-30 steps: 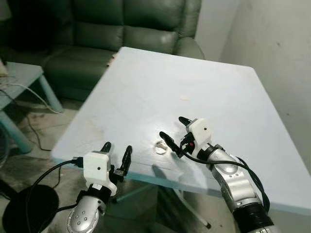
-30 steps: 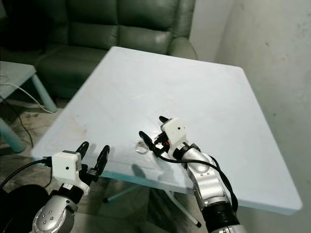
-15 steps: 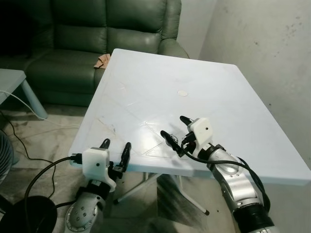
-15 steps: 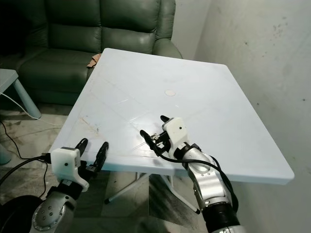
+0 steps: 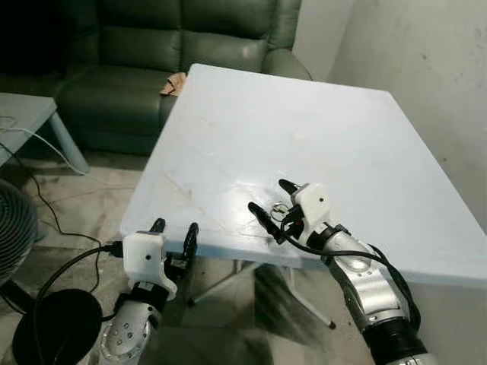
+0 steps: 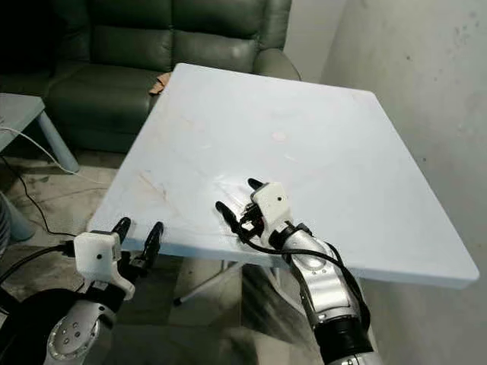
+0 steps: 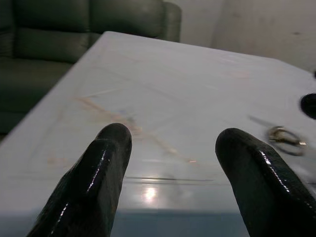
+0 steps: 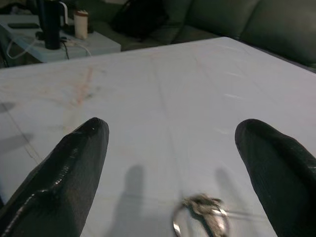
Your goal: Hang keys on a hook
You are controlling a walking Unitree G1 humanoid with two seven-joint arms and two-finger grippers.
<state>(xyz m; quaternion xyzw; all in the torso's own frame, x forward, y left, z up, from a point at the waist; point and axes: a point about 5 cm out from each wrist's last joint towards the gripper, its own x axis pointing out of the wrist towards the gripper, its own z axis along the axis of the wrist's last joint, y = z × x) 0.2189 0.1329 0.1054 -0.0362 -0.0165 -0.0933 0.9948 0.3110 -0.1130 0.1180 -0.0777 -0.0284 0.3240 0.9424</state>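
The keys (image 8: 207, 213) are strung on an open round ring (image 8: 176, 224), so they will hang down below the ring when I lift it onto the hook.
A small metal key ring with keys (image 5: 278, 210) lies on the pale blue table (image 5: 319, 129) near its front edge. My right gripper (image 5: 272, 200) hovers open just above the table with the keys (image 8: 200, 217) between its two black fingers, not gripped. In the left wrist view the key ring (image 7: 283, 138) shows as a small loop off to one side. My left gripper (image 5: 174, 232) is open and held a little above the table near its front edge, holding nothing.
A dark green sofa (image 5: 152, 46) stands behind the table, with a small tan object (image 5: 174, 83) on its seat. A low pale side table (image 5: 30, 114) and cables (image 5: 38, 194) are at the left. A plaster wall (image 5: 426, 53) runs along the right.
The camera has shifted, so the table sits differently in view. The right gripper stays open around the keys on the table. The left gripper holds its pose.
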